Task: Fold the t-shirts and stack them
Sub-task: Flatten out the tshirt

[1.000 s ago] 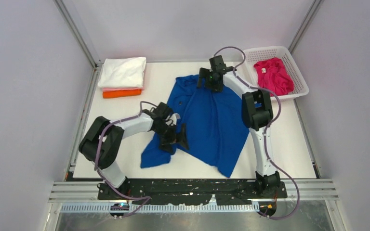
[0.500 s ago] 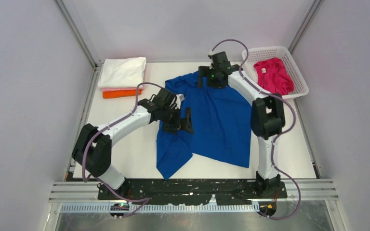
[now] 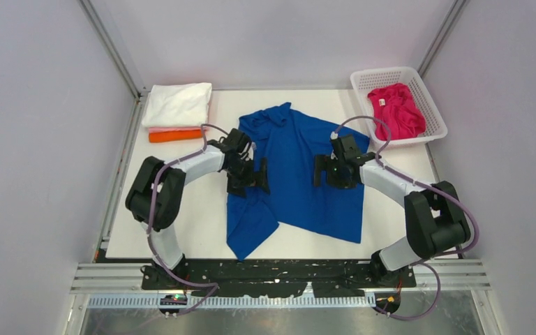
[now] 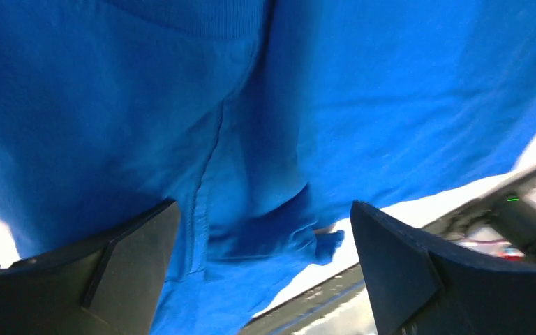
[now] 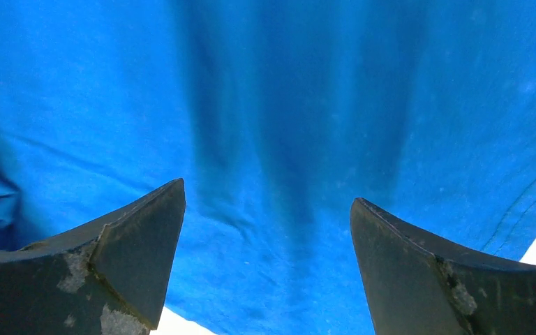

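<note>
The royal blue t-shirt is bunched up into a fold (image 3: pixel 262 211) near the front. My left gripper should pull back and pinch the shirt's front corner (image 3: pixel 241 255) before folding.
A royal blue t-shirt (image 3: pixel 296 167) lies spread on the white table, collar toward the left, its left side bunched into a fold near the front. My left gripper (image 3: pixel 249 183) hovers open over the shirt's left edge; its wrist view shows blue cloth (image 4: pixel 265 125) between the spread jaws, not pinched. My right gripper (image 3: pixel 328 174) is open over the shirt's right half; its wrist view shows flat blue cloth (image 5: pixel 272 139). A folded stack of white (image 3: pixel 178 105), pale pink and orange (image 3: pixel 176 136) tees sits back left. A magenta tee (image 3: pixel 395 110) lies in the basket.
A white plastic lattice basket (image 3: pixel 434 115) stands at the back right corner. The table's metal front rail (image 3: pixel 279 276) carries both arm bases. Grey walls close in the left, right and back.
My right gripper has left the shirt's back edge and pulled back toward the front, over the shirt's right half. My left gripper has shifted slightly back. The shirt now lies flatter.
</note>
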Action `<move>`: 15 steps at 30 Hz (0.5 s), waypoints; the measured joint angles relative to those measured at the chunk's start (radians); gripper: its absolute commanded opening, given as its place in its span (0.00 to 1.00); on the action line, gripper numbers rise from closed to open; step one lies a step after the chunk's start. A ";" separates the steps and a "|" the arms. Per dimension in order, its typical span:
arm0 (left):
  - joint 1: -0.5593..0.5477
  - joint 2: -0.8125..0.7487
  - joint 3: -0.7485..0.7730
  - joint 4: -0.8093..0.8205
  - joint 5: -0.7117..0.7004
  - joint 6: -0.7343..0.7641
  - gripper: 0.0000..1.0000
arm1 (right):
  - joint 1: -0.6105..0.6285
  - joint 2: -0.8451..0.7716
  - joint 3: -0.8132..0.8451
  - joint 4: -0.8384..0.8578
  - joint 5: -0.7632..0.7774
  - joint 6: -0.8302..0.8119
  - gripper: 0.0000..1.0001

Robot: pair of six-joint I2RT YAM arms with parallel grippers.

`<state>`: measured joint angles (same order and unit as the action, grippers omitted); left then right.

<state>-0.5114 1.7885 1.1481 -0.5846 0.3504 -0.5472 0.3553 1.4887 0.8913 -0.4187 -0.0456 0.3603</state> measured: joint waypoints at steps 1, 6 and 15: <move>0.011 0.030 0.006 0.010 0.012 -0.007 1.00 | -0.001 0.010 -0.019 -0.006 -0.001 0.006 0.95; 0.075 0.103 0.088 0.020 0.078 -0.051 1.00 | -0.029 0.103 0.001 0.021 0.002 0.037 0.96; 0.143 0.264 0.317 0.001 0.132 -0.046 1.00 | -0.180 0.352 0.287 0.041 0.000 0.041 0.96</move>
<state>-0.3679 2.0521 1.4647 -0.5835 0.4828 -0.5934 0.1757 1.8404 1.1786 -0.3775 -0.0460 0.4011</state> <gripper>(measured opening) 0.994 0.954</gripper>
